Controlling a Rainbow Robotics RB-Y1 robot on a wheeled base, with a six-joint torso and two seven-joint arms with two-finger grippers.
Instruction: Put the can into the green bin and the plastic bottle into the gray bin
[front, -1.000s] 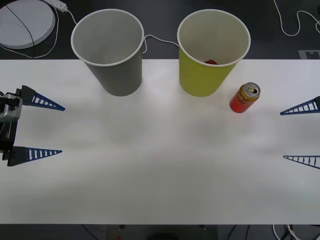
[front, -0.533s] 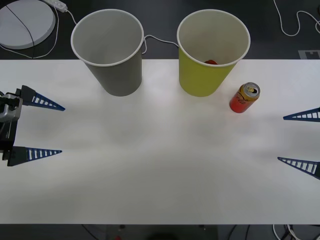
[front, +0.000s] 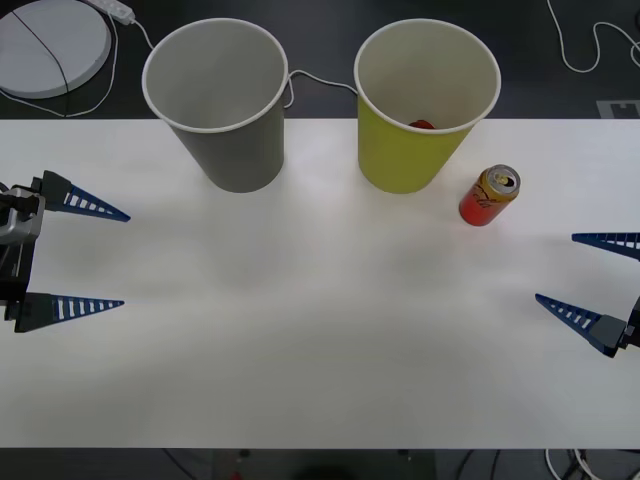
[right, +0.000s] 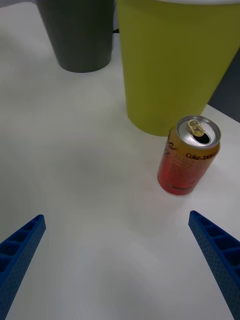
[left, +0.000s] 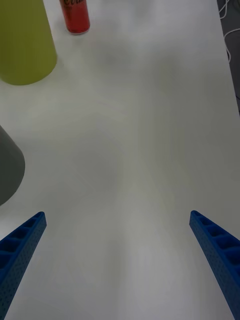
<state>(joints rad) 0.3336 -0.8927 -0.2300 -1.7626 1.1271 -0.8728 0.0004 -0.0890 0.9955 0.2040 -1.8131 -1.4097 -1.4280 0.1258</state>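
Note:
A rounded red edge (front: 423, 125) is visible inside the green bin (front: 408, 155), so I should expect to find another can lying there when I bring the can over.
The can (front: 489, 195) stands upright on the white table (front: 320, 350), just right of the green bin (front: 425, 110). The gray bin (front: 215, 100) stands left of the green one, and both are upright. My right gripper (front: 557, 268) is open near the table's right edge, in front of and to the right of the can, apart from it. In the right wrist view the can (right: 190, 160) stands ahead of the open right gripper (right: 116, 216), close against the green bin (right: 175, 65). My left gripper (front: 124, 260) waits open at the left edge. The plastic bottle is out of view.
A small red thing (front: 422, 124) lies inside the green bin. Behind the table, a white round disc (front: 50, 45) and cables (front: 580, 50) lie on the dark floor. A broad stretch of bare tabletop lies between the two grippers.
My right gripper has come in from the right edge, leftward, and turned so its fingers angle toward the can. The left arm, the can and both bins have not moved.

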